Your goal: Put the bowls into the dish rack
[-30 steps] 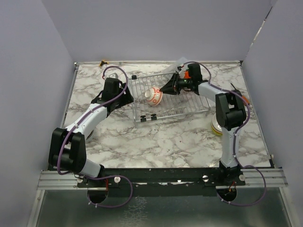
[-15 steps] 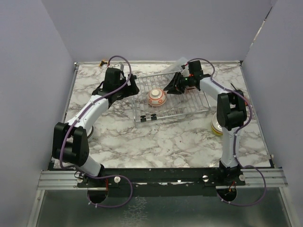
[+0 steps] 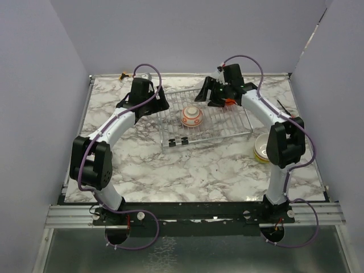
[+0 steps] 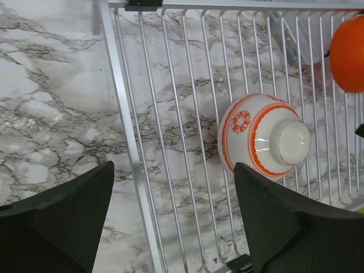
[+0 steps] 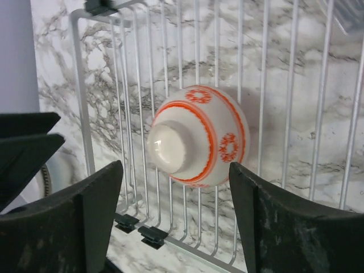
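Observation:
The robot's right gripper should move the white bowl close beside the orange bowl before it loads the stacked bowls, because the white bowl takes up the middle of the dish rack.
A white bowl with a red pattern lies bottom up on the wires of the silver dish rack. My right gripper hovers open just behind it, at the rack's far side. In the right wrist view the bowl sits free between and beyond the spread fingers of the right gripper. My left gripper stands open over the rack's left rim, and the bowl lies to the right of the left gripper. A stack of bowls, lime-yellow at the bottom, sits at the right, partly behind the right arm.
A clear plastic container lies behind the rack by the back wall. A small orange-handled screwdriver lies at the right near the wall. A small yellow object sits in the far left corner. Walls close in on three sides.
My right gripper has opened, let go of the patterned bowl and drawn back. The bowl now rests on the rack. My left arm has swung toward the rack's far left.

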`<state>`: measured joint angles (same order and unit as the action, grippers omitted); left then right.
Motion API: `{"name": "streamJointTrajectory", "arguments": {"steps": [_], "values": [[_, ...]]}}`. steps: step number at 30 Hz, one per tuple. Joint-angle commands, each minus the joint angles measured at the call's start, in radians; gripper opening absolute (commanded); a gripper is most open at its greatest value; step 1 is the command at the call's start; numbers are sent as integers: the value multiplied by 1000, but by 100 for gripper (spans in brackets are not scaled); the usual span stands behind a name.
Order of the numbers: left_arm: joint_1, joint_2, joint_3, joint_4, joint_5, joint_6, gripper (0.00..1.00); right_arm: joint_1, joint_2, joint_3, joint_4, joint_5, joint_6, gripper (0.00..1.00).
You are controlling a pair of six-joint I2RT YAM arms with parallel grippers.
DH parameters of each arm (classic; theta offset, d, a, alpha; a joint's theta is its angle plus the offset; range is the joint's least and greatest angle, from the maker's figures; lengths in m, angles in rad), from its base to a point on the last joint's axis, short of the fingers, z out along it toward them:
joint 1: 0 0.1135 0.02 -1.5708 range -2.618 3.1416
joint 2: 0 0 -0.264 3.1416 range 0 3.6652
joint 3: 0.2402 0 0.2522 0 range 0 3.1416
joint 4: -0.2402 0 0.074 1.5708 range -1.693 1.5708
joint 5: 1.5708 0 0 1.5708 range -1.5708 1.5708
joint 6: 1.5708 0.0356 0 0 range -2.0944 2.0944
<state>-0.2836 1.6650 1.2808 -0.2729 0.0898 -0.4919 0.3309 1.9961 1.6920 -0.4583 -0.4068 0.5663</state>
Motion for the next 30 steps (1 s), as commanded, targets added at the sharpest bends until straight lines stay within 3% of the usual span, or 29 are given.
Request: {"name": "streamJointTrajectory", "arguments": {"steps": [1, 7, 12, 17, 23, 30], "values": [[-3, -5, 10, -22, -137, -32, 87, 116, -56, 17, -7, 266, -143, 83], [-3, -20, -18, -50, -179, -52, 87, 219, 60, 175, -87, 505, -266, 88], [-2, -41, -50, -54, -193, -56, 87, 261, 133, 241, -134, 558, -329, 87], [-2, -51, -72, -55, -197, -54, 87, 292, 178, 286, -208, 581, -360, 79], [0, -50, -75, -55, -200, -54, 86, 301, 142, 221, -251, 631, -327, 69], [1, -40, -71, -55, -195, -56, 87, 301, 75, 113, -284, 782, -322, 65]]}}
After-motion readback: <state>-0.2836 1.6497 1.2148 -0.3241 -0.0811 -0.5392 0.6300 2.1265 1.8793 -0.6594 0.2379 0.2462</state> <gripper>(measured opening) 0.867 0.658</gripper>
